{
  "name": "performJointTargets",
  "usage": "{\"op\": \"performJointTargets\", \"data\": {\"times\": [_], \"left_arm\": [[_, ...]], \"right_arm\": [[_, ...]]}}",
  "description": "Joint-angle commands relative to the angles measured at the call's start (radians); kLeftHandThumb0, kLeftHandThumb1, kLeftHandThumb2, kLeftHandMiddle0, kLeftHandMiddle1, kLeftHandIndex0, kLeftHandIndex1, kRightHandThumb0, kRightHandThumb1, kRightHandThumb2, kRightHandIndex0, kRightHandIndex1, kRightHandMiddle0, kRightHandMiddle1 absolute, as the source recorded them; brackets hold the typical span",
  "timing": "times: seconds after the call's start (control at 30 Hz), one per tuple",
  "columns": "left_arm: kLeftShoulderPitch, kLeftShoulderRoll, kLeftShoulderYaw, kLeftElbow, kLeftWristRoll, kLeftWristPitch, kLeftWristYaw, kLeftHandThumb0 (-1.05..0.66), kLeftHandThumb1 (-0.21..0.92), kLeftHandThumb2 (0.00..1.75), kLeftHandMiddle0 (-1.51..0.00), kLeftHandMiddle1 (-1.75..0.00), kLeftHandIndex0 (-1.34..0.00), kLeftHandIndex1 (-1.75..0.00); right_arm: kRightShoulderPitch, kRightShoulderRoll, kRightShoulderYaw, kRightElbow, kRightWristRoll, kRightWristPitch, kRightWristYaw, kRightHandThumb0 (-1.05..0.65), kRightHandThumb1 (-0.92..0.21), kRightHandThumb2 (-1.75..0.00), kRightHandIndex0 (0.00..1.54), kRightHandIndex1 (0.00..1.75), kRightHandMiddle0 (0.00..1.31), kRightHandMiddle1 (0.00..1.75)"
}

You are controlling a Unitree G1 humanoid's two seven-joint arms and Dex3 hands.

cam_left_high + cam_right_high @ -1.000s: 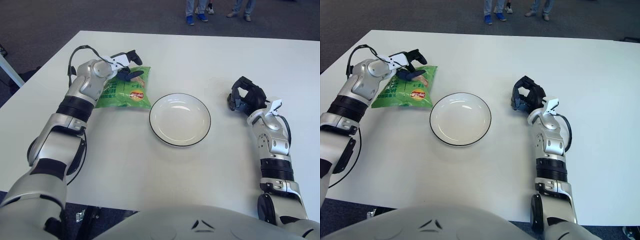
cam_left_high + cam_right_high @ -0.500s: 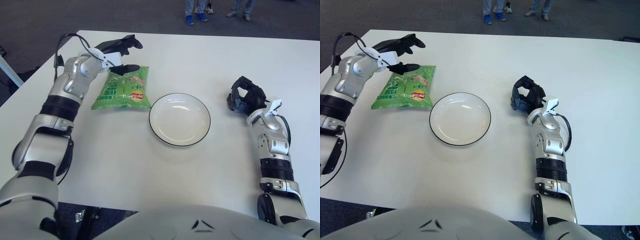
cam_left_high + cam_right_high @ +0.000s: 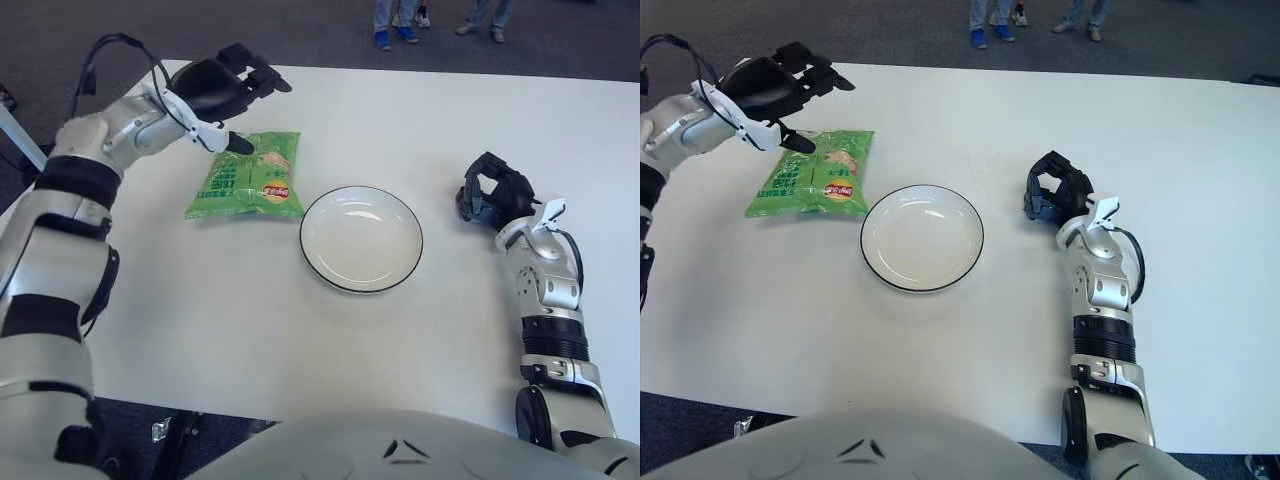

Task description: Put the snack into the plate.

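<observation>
The green snack bag's near edge [image 3: 245,212] is roughly the same width as the plate. The bag's corners [image 3: 193,213] will stick out past the plate's rim when I lower the bag.
A green snack bag [image 3: 246,179] lies flat on the white table, just left of the plate. The white plate [image 3: 361,238] with a dark rim sits mid-table and holds nothing. My left hand [image 3: 222,92] hovers above the bag's far left corner, fingers spread, holding nothing and not touching the bag. My right hand [image 3: 490,195] shows to the right of the plate, fingers curled with nothing in them.
The white table [image 3: 300,330] extends all around. Its far edge runs along the top, with dark carpet beyond and several people's legs and shoes [image 3: 392,30] standing there. A cable [image 3: 95,60] loops off my left forearm.
My left hand has let go of the snack bag, lifted up and back to the far left, and spread its fingers. The bag stays flat beside the plate. The right arm is unmoved.
</observation>
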Motion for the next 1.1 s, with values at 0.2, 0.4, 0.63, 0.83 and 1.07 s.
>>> {"op": "performJointTargets", "data": {"times": [0.2,0.4,0.63,0.83,1.07], "left_arm": [[-0.116,0.045,-0.08,0.084,0.113,-0.056,0.093,-0.72,0.53,0.8,0.0,-0.42,0.0,-0.61],[-0.178,0.067,-0.24,0.071,0.378,0.055,0.399,-0.77,0.54,0.76,0.0,-0.29,0.0,-0.38],[-0.225,0.042,-0.416,0.131,0.598,0.216,0.699,-0.9,0.61,0.69,0.0,-0.07,0.0,-0.1],[-0.253,0.011,-0.541,0.195,0.72,0.336,0.857,-1.0,0.74,0.56,0.0,-0.01,0.0,-0.01],[-0.289,-0.015,-0.653,0.259,0.791,0.397,0.961,-1.04,0.9,0.4,0.0,0.0,0.0,0.0]], "right_arm": [[0.036,0.006,0.005,0.057,0.002,0.05,-0.004,-0.47,-0.37,-1.25,1.31,1.75,0.57,1.75],[0.034,0.005,0.004,0.062,0.003,0.047,-0.001,-0.47,-0.38,-1.25,1.31,1.75,0.57,1.75],[0.032,0.004,-0.002,0.066,0.008,0.05,0.001,-0.47,-0.38,-1.25,1.31,1.75,0.57,1.75],[0.032,0.004,-0.006,0.066,0.01,0.054,0.001,-0.47,-0.38,-1.25,1.32,1.75,0.57,1.75],[0.033,0.004,-0.008,0.066,0.013,0.053,0.003,-0.47,-0.38,-1.25,1.31,1.75,0.57,1.75]]}}
